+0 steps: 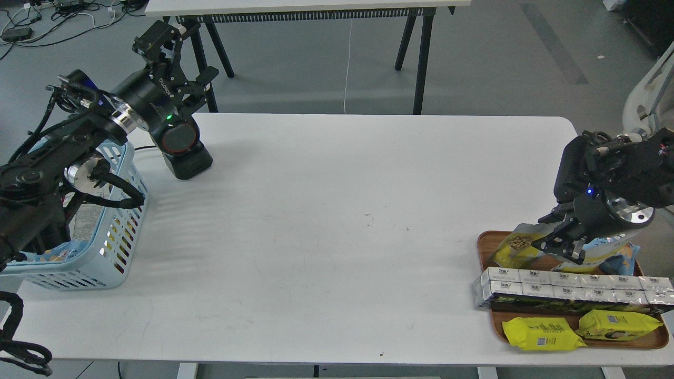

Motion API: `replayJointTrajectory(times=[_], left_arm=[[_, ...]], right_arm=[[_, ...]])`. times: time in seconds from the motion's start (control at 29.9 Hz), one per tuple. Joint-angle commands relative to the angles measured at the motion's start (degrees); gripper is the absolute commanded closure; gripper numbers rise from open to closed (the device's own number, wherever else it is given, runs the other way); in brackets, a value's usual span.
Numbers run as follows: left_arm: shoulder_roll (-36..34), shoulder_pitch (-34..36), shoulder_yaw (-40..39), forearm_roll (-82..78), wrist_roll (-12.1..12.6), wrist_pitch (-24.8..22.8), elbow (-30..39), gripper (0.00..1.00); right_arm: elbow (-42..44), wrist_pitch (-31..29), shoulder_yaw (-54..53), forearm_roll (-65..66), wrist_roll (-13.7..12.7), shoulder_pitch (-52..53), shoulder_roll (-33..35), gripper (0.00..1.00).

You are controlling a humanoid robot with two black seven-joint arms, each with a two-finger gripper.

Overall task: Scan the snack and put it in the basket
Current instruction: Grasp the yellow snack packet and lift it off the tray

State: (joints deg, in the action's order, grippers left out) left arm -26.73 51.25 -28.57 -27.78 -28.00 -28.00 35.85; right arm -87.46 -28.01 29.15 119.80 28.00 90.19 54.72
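Note:
My gripper will set the pouch down, and I expect it to stand upright by itself, because the pouch's yellow end (510, 256) looks wide and filled out.
The snack (518, 247), a silver pouch with a yellow panel picturing tan beans, lies at the back left of the brown wooden tray (487, 239) at the table's right. My right gripper (561, 247) is low over the pouch's right end, its dark fingers slightly apart, and hides that end. The light blue slotted basket (113, 247) stands at the table's left edge, partly behind my left arm, with some packs inside. My left gripper (179, 57) is open and empty, raised above the black scanner (181, 150).
The tray also holds a row of silver cartons (568, 288), two flat yellow packs (542, 334) and a blue-and-yellow bag (624, 251). The scanner's round window is dark. A second table's legs (418, 68) stand behind the white table (342, 221).

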Motion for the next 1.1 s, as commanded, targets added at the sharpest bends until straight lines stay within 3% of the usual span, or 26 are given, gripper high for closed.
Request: replayJointTrajectory(times=[0.0, 0.17, 0.74, 1.07], left_arm=[[0.0, 0.0, 0.0, 0.0, 0.0, 0.0, -0.1, 0.00], [0.0, -0.2, 0.0, 0.0, 0.0, 0.0, -0.1, 0.00], [0.1, -0.2, -0.1, 0.2, 0.0, 0.0, -0.8, 0.00], [-0.1, -0.3, 0.0, 0.2, 0.0, 0.0, -1.1, 0.00]], right_arm=[[0.3, 0.0, -0.8, 0.0, 0.0, -0.6, 0.0, 0.90], [0.4, 0.0, -2.5, 0.0, 0.0, -1.9, 0.2, 0.99], [-0.1, 0.0, -12.7, -0.2, 0.0, -0.4, -0.3, 1.00], [0.4, 0.0, -18.3, -0.5, 0.0, 4.3, -15.4, 1.00]])
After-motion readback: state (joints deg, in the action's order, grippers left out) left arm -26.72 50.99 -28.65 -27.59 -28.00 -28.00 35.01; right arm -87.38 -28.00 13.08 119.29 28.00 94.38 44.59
